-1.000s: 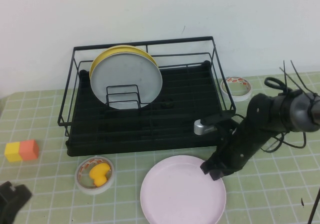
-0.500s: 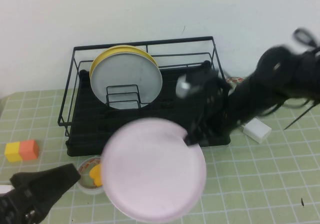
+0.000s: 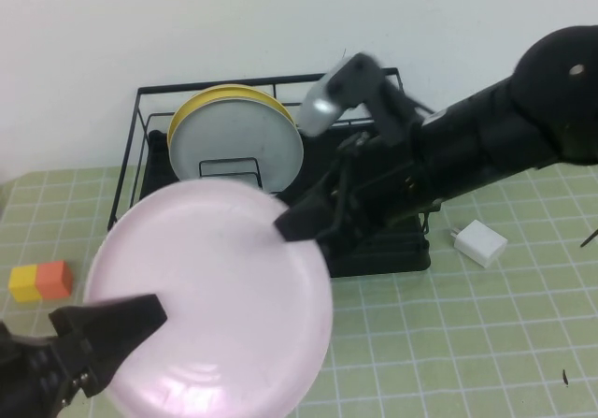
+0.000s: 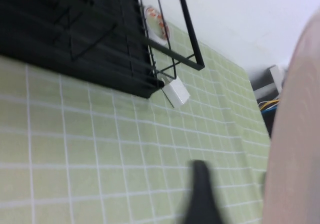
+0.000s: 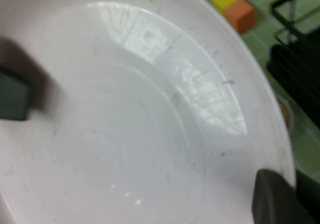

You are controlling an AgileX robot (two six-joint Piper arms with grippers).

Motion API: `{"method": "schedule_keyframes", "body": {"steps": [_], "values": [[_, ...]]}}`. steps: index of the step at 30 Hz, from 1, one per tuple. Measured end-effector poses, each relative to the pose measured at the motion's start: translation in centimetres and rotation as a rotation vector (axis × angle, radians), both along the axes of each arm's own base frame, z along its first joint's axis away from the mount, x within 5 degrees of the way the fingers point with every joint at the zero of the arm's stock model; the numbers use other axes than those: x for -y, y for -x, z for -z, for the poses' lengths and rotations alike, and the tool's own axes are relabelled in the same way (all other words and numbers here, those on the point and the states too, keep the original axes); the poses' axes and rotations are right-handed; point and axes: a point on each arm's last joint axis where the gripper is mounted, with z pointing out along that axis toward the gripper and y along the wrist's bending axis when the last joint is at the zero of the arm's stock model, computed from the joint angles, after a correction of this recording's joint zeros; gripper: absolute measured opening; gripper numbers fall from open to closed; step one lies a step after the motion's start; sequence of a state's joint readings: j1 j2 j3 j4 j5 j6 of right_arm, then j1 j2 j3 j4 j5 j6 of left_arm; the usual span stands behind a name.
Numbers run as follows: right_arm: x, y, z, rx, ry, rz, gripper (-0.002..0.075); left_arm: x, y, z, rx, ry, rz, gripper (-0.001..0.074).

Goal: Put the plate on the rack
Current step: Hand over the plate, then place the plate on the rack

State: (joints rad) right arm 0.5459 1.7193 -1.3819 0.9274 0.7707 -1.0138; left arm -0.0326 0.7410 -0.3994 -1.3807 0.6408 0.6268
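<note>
My right gripper is at the plate's far rim (image 3: 310, 246) and is in the way of the rack. My left gripper should therefore hold the plate's near rim (image 3: 112, 385) while my right gripper opens and moves away.
The pale pink plate (image 3: 215, 296) is off the table, tilted, in front of the black wire rack (image 3: 271, 84). My right gripper (image 3: 297, 223) is shut on the plate's upper right rim; in the right wrist view one finger (image 5: 272, 201) lies on the plate's face (image 5: 125, 124). My left gripper (image 3: 126, 317) is at the plate's lower left rim. In the left wrist view one finger (image 4: 200, 194) stands apart from the plate's edge (image 4: 295, 134), and the other finger is hidden. The rack (image 4: 75, 38) lies beyond.
A grey plate (image 3: 234, 147) and a yellow plate (image 3: 224, 92) stand upright in the rack's left half. A white block (image 3: 478, 242) lies right of the rack. An orange and yellow block (image 3: 42, 281) is at the left. A tape roll (image 4: 155, 21) sits behind the rack's corner.
My right gripper has lifted the pink plate off the table and carried it up and to the left. My left gripper has risen to the plate's lower left rim.
</note>
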Motion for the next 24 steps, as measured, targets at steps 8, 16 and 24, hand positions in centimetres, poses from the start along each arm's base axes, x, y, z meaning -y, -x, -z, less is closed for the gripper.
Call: {"method": "schedule_keyframes", "body": {"steps": [8,16,24], "values": [[-1.0,0.4,-0.6,0.124,-0.085,-0.114,0.0013,0.1,-0.7,-0.1,0.216,-0.194,0.095,0.0124],[-1.2,0.9,-2.1,0.155,-0.16,-0.219,0.026,0.0,-1.1,-0.6,0.643,-0.623,0.242,0.0122],[0.9,1.1,-9.6,0.299,-0.156,-0.203,0.0539,-0.3,-2.2,-2.4,1.001,-0.995,0.288,0.0122]]}}
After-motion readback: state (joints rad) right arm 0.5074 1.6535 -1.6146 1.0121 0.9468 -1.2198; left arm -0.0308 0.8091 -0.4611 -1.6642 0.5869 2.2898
